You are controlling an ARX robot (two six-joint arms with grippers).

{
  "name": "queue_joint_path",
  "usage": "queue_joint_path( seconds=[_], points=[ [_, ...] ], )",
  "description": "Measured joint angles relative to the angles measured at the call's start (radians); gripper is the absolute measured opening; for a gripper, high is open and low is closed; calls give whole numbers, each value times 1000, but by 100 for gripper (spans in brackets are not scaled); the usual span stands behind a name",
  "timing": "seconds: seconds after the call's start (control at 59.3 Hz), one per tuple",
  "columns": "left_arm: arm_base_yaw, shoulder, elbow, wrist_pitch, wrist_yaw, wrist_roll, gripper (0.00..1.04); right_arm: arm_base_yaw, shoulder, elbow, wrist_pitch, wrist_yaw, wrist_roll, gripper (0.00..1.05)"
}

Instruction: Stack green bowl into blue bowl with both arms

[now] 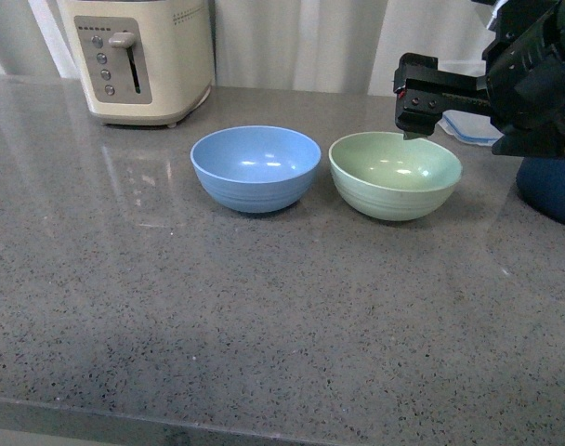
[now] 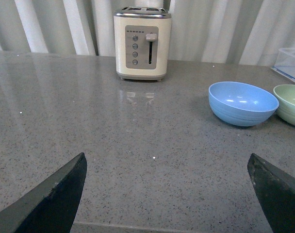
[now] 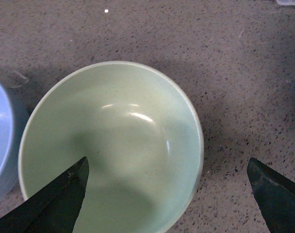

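Note:
I expect the rim of the green bowl (image 2: 290,107) will stay above the blue rim when I stack the green bowl, because it is about as tall as the blue bowl (image 2: 242,104).
The pale green bowl (image 1: 395,174) stands upright and empty on the grey counter, right beside the light blue bowl (image 1: 256,167), which is to its left. My right gripper (image 1: 414,107) hovers open just above the green bowl's right rim. In the right wrist view the green bowl (image 3: 113,145) fills the space below, with one finger over its inside and the other over the counter beyond its rim, the right gripper (image 3: 167,194) holding nothing. My left gripper (image 2: 167,189) is open over bare counter near the front edge, with the blue bowl (image 2: 243,102) and green bowl (image 2: 290,104) far ahead.
A cream toaster (image 1: 138,56) stands at the back left. A dark navy pot (image 1: 550,190) sits at the right edge behind my right arm, with a clear plastic box (image 1: 468,125) at the back. Pale curtains hang behind the counter.

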Motion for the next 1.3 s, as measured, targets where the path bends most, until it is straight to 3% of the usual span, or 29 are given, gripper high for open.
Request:
queue_joint_path(
  seconds=[0.472,0.758,0.994,1.298],
  points=[
    [0,0,0,0,0,0,98,-15,120,83,-23,61,-6,93],
    [0,0,0,0,0,0,98,-8,141,85,-29,72,-15,51],
    [0,0,0,0,0,0,98,-9,140,85,-25,93,-13,2],
    [0,0,0,0,0,0,98,-16,43,66,-14,119,-39,1]
  ],
)
